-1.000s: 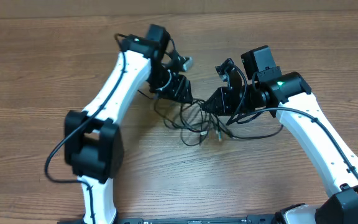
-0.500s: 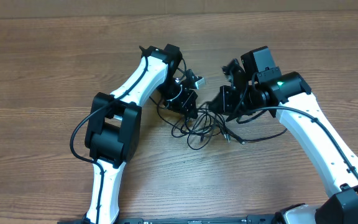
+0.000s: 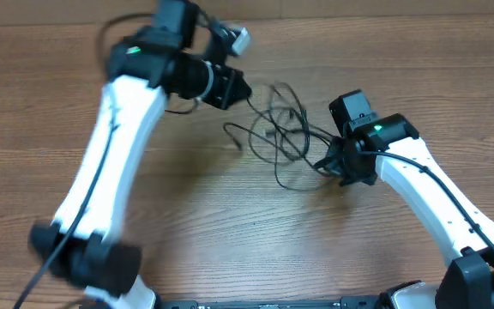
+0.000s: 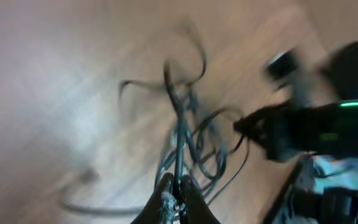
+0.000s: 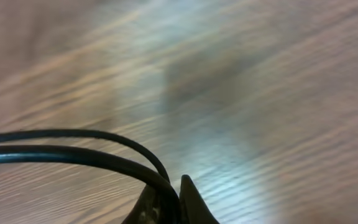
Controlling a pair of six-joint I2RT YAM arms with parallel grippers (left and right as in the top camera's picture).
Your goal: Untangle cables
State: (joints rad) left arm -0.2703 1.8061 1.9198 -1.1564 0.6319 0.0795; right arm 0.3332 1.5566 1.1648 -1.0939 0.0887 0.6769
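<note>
The strands of cord in my grippers lead into crossed loops (image 3: 283,136). Next, my right gripper raises its cord (image 3: 321,136) clear while my left gripper opens and grabs the hanging loops.
The cables (image 3: 283,130) are thin black cords, pulled into a loose, spread tangle on the wooden table between my two grippers. My left gripper (image 3: 243,91) is raised at the far left of the tangle and shut on a strand that runs down into the bundle. In the left wrist view its tips (image 4: 178,182) pinch that strand, with the blurred cables (image 4: 191,134) beyond. My right gripper (image 3: 324,165) sits low at the tangle's right end, shut on a cord. The right wrist view shows two strands of cable (image 5: 73,149) curving into its closed tips (image 5: 174,184).
The wooden table (image 3: 230,232) stretches all round the tangle. The right arm (image 4: 316,127) shows blurred at the right of the left wrist view. The table's far edge (image 3: 384,17) lies just behind the left arm.
My left gripper closed on a strand and swung up and back to the left, stretching the tangle out. The right gripper shifted toward the front right, still holding its cord.
</note>
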